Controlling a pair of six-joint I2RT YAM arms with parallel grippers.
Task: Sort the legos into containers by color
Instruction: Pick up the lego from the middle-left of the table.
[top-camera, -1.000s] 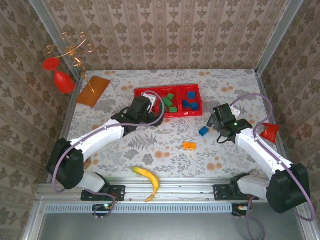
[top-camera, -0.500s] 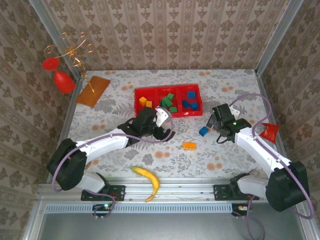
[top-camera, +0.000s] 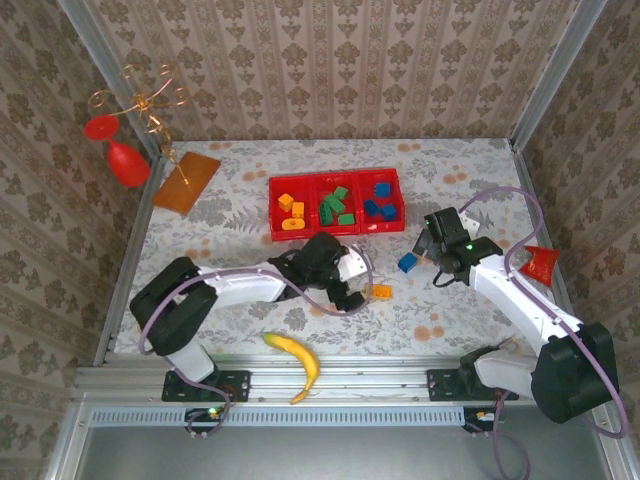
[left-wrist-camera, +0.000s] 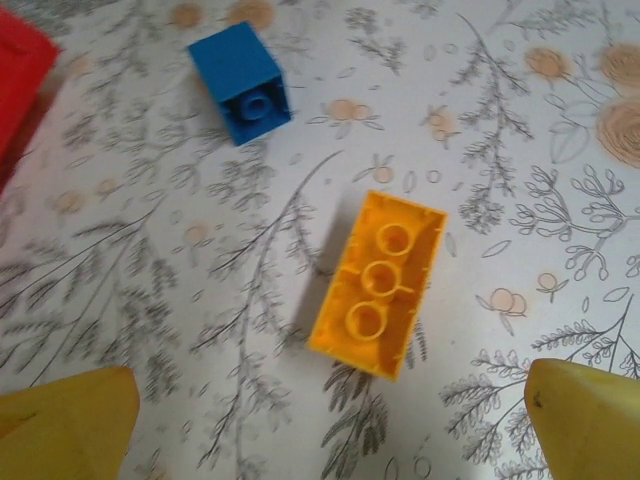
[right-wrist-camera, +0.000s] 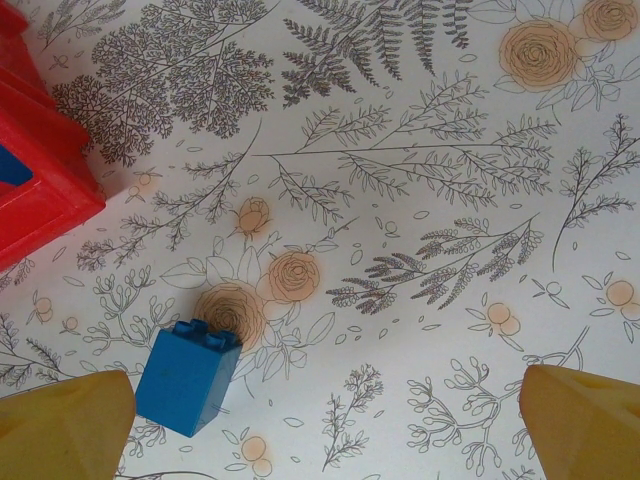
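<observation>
The orange brick's long sides (left-wrist-camera: 418, 295) face my left gripper's open fingers, so it should keep going down over the orange brick and close on those long sides.
The red tray (top-camera: 333, 228) sits mid-table with orange legos (top-camera: 290, 210) in its left compartment, green legos (top-camera: 336, 205) in the middle and blue legos (top-camera: 377, 200) on the right. An orange brick (top-camera: 379, 291) (left-wrist-camera: 378, 283) lies upside down on the table, just ahead of my open left gripper (top-camera: 357, 290) (left-wrist-camera: 330, 435), apart from both fingers. A blue brick (top-camera: 407, 262) (left-wrist-camera: 240, 83) (right-wrist-camera: 187, 378) lies on its side near the left finger (right-wrist-camera: 60, 425) of my open right gripper (top-camera: 430, 264) (right-wrist-camera: 325, 435). Nothing is held.
A yellow banana (top-camera: 296, 362) lies at the near edge. An orange-brown board (top-camera: 186, 180) and a wire stand with red pieces (top-camera: 122, 150) occupy the back left. A red object (top-camera: 538, 262) rests at the right edge. The tray corner (right-wrist-camera: 40, 190) shows in the right wrist view.
My left arm has swung from the tray's left compartment toward the near right and now hovers by the orange brick. The right arm has stayed still.
</observation>
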